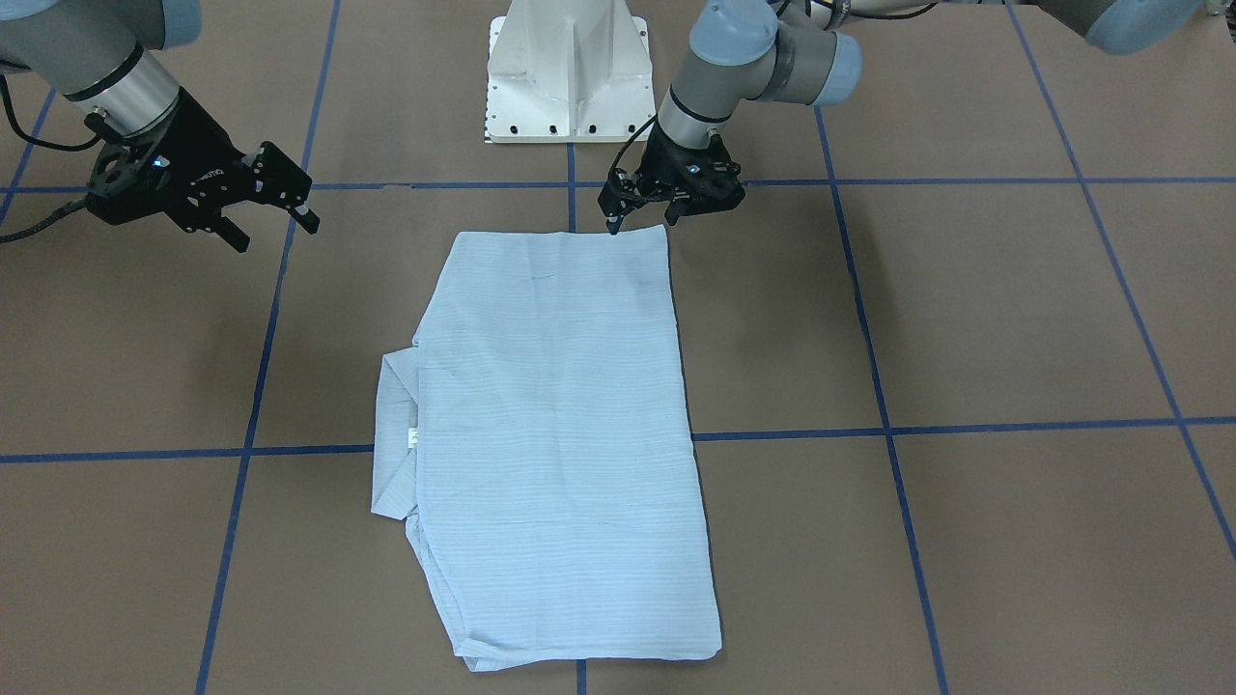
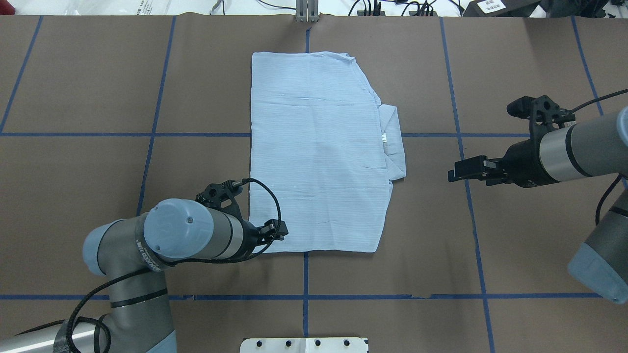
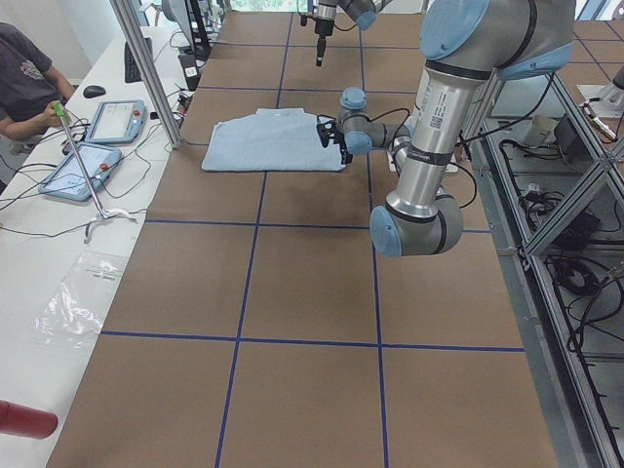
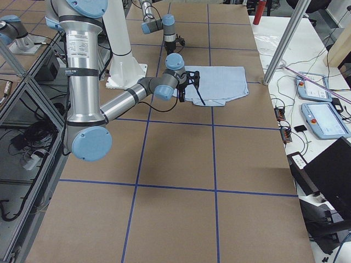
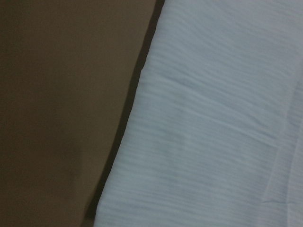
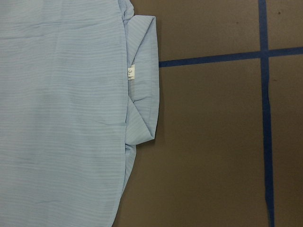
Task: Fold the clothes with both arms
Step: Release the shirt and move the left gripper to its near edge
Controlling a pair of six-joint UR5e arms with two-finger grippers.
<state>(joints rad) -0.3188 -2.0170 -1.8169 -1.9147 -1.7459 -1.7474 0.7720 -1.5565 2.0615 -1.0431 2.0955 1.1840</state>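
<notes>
The shirt is lying flat as one long rectangle point(image 1: 565, 446). So I expect its collar point(image 1: 395, 435) and far edge to slide along flat when I pull the shirt's corner.
The clothes are one light-blue striped shirt point(image 1: 560, 434) point(image 2: 314, 147) folded into a long rectangle flat on the table. Its collar point(image 1: 396, 434) point(image 6: 142, 80) sticks out on the robot's right side, with a small white label point(image 6: 130, 72) showing. My left gripper point(image 1: 642, 222) point(image 2: 269, 235) points down over the shirt's near-left corner, open, fingertips just above the cloth edge. The left wrist view shows only that shirt edge point(image 5: 213, 118) on brown table. My right gripper point(image 1: 270, 227) point(image 2: 454, 174) hovers open and holds nothing, off to the collar side and clear of the cloth.
The white pedestal base point(image 1: 570, 77) stands at the robot's edge of the table. Blue tape lines point(image 1: 966, 425) cross the brown surface. A person point(image 3: 24, 78) sits at a side bench with tablets point(image 3: 112, 122) beyond the table's far edge.
</notes>
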